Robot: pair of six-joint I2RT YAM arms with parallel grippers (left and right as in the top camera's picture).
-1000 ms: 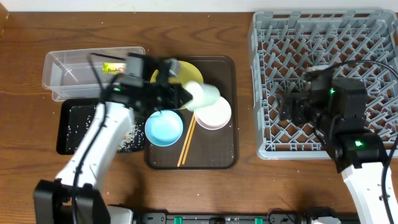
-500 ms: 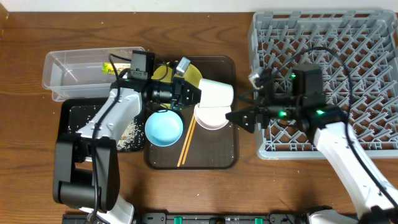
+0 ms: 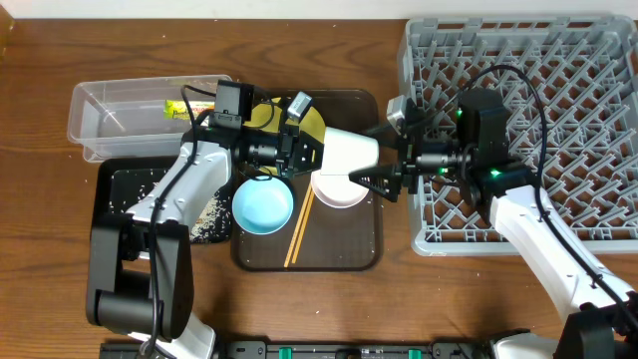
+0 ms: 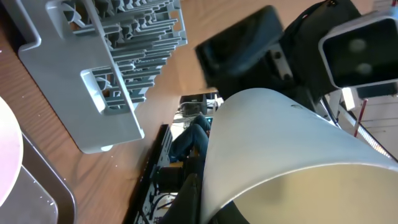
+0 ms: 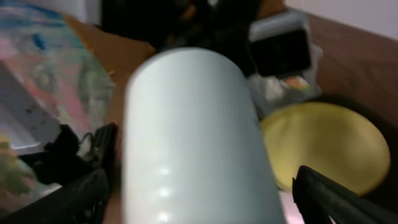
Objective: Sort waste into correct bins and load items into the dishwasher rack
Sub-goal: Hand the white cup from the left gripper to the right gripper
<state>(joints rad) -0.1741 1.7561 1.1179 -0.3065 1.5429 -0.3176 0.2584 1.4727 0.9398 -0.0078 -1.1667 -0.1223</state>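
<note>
The small pale cup's rim (image 3: 331,150) is in my left gripper, away from the dishwasher rack, so next my right gripper takes hold of the cup's base (image 3: 370,155) and loads the cup.
My left gripper (image 3: 321,152) is shut on the rim of the small pale cup (image 3: 351,152) and holds it sideways above the brown tray, its base pointing right. My right gripper (image 3: 373,155) has come out from the grey dishwasher rack (image 3: 558,90). It stands open, with one finger on each side of the cup (image 5: 193,137). Below the cup lie the white bowl (image 3: 339,191), the light blue bowl (image 3: 263,204) and two chopsticks (image 3: 299,231). The yellow plate (image 3: 313,120) is partly hidden under my left arm.
The brown serving tray (image 3: 364,249) holds the dishes. At the left, the clear tub (image 3: 110,115) contains a printed wrapper (image 3: 179,108). The black tray (image 3: 115,204) in front of it carries white grains (image 3: 209,221).
My right arm has swung left from over the rack until its open fingers sit on either side of the cup. My left gripper has carried the cup a little to the right.
</note>
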